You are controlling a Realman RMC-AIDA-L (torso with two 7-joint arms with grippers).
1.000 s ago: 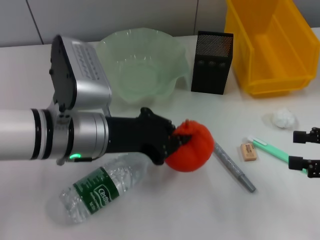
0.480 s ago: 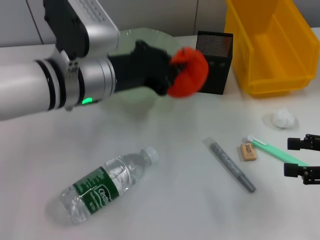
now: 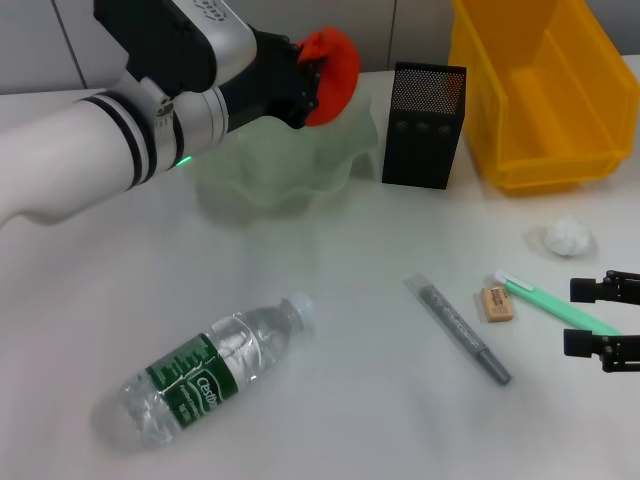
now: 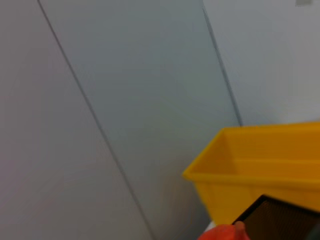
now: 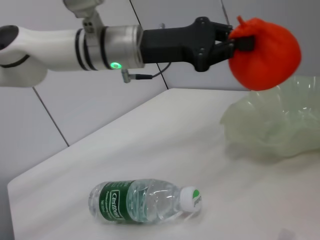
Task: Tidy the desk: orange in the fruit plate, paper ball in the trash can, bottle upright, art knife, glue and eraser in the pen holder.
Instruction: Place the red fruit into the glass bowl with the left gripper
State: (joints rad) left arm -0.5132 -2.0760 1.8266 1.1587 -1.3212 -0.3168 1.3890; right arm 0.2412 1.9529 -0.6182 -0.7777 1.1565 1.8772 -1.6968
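Observation:
The orange [image 3: 336,76] is hanging clear above the fruit plate's rim. My left gripper should keep moving it toward the plate's open middle [image 3: 275,152] and let go of it there.
My left gripper [image 3: 312,75] is shut on the orange [image 3: 333,62], holding it in the air above the far rim of the pale-green fruit plate [image 3: 290,170]. From the right wrist view the orange [image 5: 265,47] hangs above the fruit plate [image 5: 280,125]. The bottle [image 3: 205,375] lies on its side at the front left. The paper ball [image 3: 567,237] sits at the right, below the yellow trash can [image 3: 540,90]. The eraser [image 3: 496,304] lies beside a green art knife [image 3: 550,305] and a grey glue pen [image 3: 460,330]. The black pen holder [image 3: 425,125] stands upright. My right gripper [image 3: 603,319] is open at the right edge.
The pen holder stands between the fruit plate and the trash can, close to the held orange. A grey panelled wall runs behind the desk. Bare white tabletop [image 3: 350,420] lies between the bottle and the grey pen.
My left gripper has lifted the orange off the table and carried it up and back over the fruit plate. The right gripper has shifted slightly lower at the right edge.

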